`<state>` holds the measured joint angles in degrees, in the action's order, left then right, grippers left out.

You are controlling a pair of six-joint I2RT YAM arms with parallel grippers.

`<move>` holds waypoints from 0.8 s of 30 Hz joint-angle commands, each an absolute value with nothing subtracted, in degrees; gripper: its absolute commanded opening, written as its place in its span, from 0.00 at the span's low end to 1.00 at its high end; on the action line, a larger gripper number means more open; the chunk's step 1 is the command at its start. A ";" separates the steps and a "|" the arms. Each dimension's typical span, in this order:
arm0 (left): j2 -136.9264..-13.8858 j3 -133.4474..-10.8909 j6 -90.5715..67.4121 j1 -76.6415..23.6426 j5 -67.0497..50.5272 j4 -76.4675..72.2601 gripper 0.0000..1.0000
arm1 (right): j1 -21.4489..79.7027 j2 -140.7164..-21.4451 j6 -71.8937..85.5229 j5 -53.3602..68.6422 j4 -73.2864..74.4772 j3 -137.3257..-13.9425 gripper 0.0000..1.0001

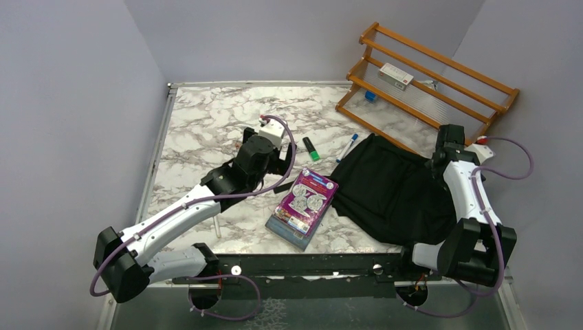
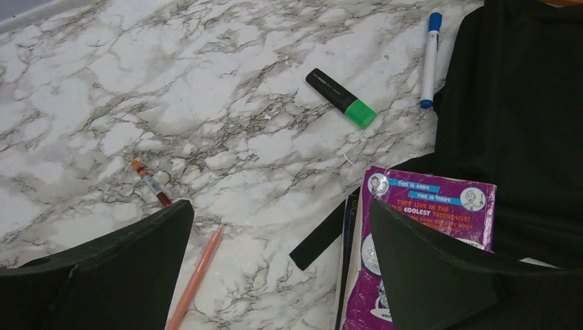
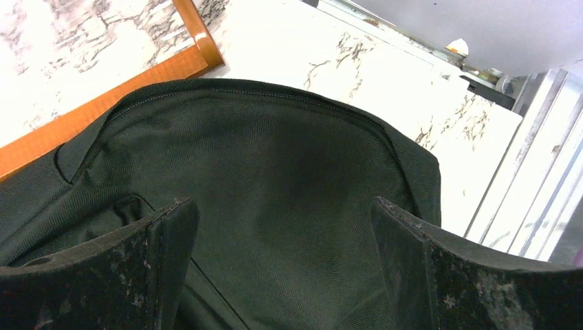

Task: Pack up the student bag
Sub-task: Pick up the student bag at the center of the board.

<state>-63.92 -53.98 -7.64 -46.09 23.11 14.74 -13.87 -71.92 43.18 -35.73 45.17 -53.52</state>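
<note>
The student bag (image 1: pixel 402 184) is lying flat with a limp, curved near edge (image 1: pixel 368 230), so its fabric will bunch up at my right gripper and droop when I carry it.
The student bag (image 1: pixel 395 189), a big black fabric backpack, lies flat on the right of the marble table. It also fills the right wrist view (image 3: pixel 275 165) and shows at the right edge of the left wrist view (image 2: pixel 522 103). My right gripper (image 3: pixel 283 213) hovers open just above its fabric, near its rounded far-right edge (image 1: pixel 443 155), holding nothing. My left gripper (image 2: pixel 282 220) stands open and empty over bare marble, left of a purple book (image 2: pixel 419 206) that overlaps the bag's edge (image 1: pixel 304 206). A black strap (image 2: pixel 320 240) pokes out beside the book.
A green-tipped highlighter (image 2: pixel 342 97) and a blue-capped marker (image 2: pixel 429 60) lie beyond the book. An orange pencil (image 2: pixel 196 275) and a short red pen (image 2: pixel 152 184) lie by my left finger. A wooden rack (image 1: pixel 426 86) holding a white box (image 1: pixel 395 74) stands at the back right.
</note>
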 commanded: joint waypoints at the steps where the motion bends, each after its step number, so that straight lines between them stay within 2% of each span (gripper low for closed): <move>1: -63.99 -54.31 -7.54 -46.85 23.99 14.50 0.99 | -14.99 -72.04 41.79 -36.91 44.77 -52.67 1.00; 16: -67.61 -55.76 -8.17 -45.81 20.09 15.29 0.99 | -16.82 -67.02 44.06 -22.52 37.85 -40.59 0.99; 21: -68.47 -56.07 -8.35 -44.93 19.19 15.55 0.99 | -16.80 -69.56 45.87 -20.40 36.29 -39.88 0.93; 24: -68.65 -56.05 -8.43 -44.29 18.84 15.62 0.99 | -16.93 -70.00 46.93 -18.39 32.98 -36.95 0.80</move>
<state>-68.47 -54.00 -7.88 -45.23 20.67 15.68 -16.60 -69.01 44.18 -22.85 37.41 -40.14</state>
